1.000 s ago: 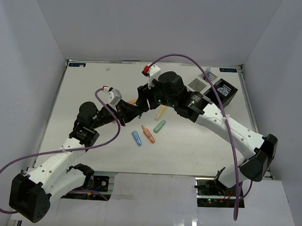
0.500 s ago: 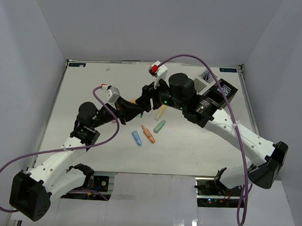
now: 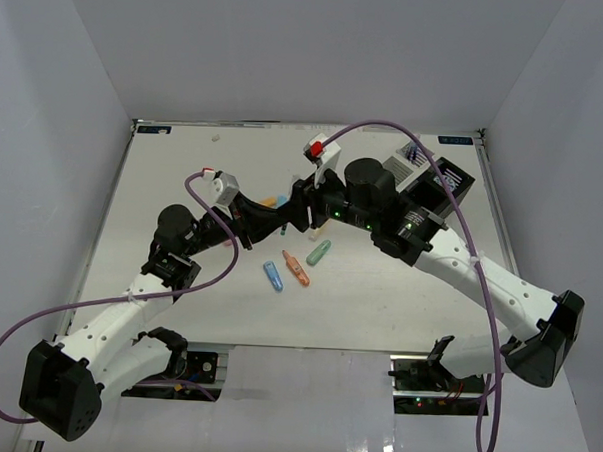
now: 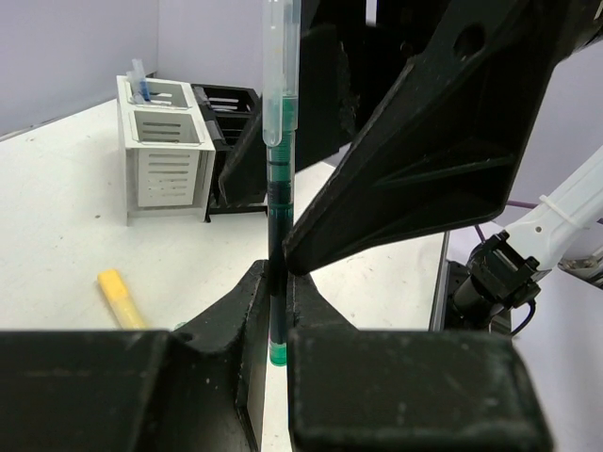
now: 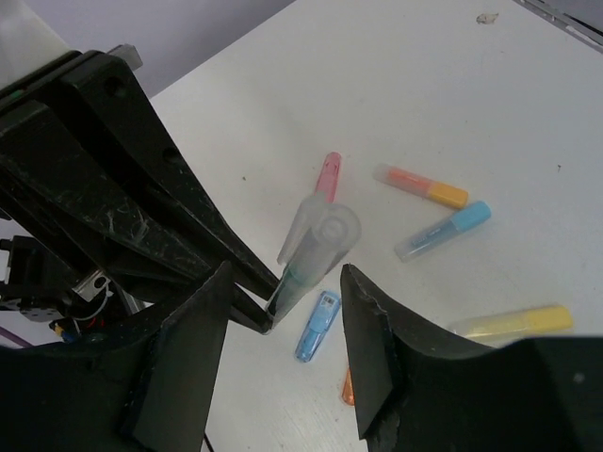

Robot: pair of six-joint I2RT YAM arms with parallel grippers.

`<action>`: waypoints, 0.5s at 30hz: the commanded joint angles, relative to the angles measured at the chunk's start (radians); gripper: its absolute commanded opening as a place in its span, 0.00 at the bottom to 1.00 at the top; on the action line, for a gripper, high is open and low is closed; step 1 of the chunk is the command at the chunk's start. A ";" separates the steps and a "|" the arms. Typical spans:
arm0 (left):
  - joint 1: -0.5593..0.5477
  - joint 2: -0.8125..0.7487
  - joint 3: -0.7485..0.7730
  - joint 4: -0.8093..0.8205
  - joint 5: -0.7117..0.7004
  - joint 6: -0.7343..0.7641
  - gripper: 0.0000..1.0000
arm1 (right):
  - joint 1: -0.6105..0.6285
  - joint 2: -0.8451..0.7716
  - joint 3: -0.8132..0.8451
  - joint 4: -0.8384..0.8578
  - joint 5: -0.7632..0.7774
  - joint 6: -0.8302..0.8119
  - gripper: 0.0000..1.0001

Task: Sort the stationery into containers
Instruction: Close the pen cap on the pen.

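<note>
The green pen is held by its lower end [image 4: 277, 352] in my left gripper, far from the containers, so next my right gripper takes the pen below its clear cap [image 4: 281, 177] first.
My left gripper [image 4: 279, 282] is shut on a thin green pen [image 4: 279, 141] near its lower end, and the pen stands upright above the jaws. My right gripper [image 5: 285, 273] is open, one finger on each side of the pen's clear cap [image 5: 320, 235] with a gap on both sides. From above, the two grippers meet at mid-table, left gripper [image 3: 272, 223] against right gripper [image 3: 295, 217]. Chunky markers lie below them: blue [image 3: 272, 276], orange [image 3: 297, 269], green [image 3: 318, 252]. The white container [image 3: 404, 167] and the black container [image 3: 446, 182] stand at the far right.
In the right wrist view, a pink marker [image 5: 327, 176], an orange one [image 5: 421, 186], a light blue one [image 5: 443, 231] and a yellow one [image 5: 513, 323] lie on the table under the grippers. White walls close in the table. Purple cables arc over both arms.
The right arm's wrist has swung rightward and its gripper has come onto the pen held by my left gripper, its jaws narrowing a little. The left arm has barely moved.
</note>
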 commanded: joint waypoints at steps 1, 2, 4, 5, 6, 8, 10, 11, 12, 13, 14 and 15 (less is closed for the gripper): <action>-0.001 -0.020 -0.011 0.029 -0.009 -0.016 0.00 | 0.004 -0.045 -0.035 0.065 0.015 0.014 0.54; -0.001 -0.020 -0.011 0.031 -0.009 -0.019 0.00 | 0.004 -0.049 -0.045 0.073 0.018 0.016 0.51; -0.001 -0.018 -0.012 0.034 -0.009 -0.022 0.00 | 0.005 -0.065 -0.065 0.084 0.030 0.017 0.46; -0.001 -0.017 -0.011 0.034 -0.007 -0.021 0.00 | 0.004 -0.069 -0.068 0.087 0.034 0.017 0.41; -0.001 -0.015 -0.011 0.034 -0.006 -0.024 0.00 | 0.004 -0.077 -0.072 0.094 0.037 0.016 0.40; -0.001 -0.012 -0.012 0.035 -0.001 -0.024 0.00 | 0.004 -0.082 -0.079 0.102 0.040 0.017 0.35; -0.001 -0.009 -0.009 0.035 0.003 -0.024 0.00 | 0.004 -0.088 -0.082 0.116 0.040 0.016 0.32; -0.001 -0.008 -0.009 0.035 0.003 -0.024 0.00 | 0.004 -0.088 -0.083 0.119 0.040 0.017 0.30; -0.001 -0.006 -0.008 0.034 0.002 -0.022 0.00 | 0.004 -0.089 -0.085 0.127 0.038 0.017 0.29; -0.001 -0.006 -0.008 0.032 0.005 -0.021 0.00 | 0.004 -0.089 -0.085 0.130 0.035 0.017 0.28; -0.001 -0.004 -0.006 0.031 0.006 -0.019 0.00 | 0.004 -0.091 -0.086 0.134 0.034 0.017 0.28; -0.001 -0.004 -0.006 0.031 0.006 -0.019 0.00 | 0.005 -0.089 -0.089 0.137 0.032 0.017 0.28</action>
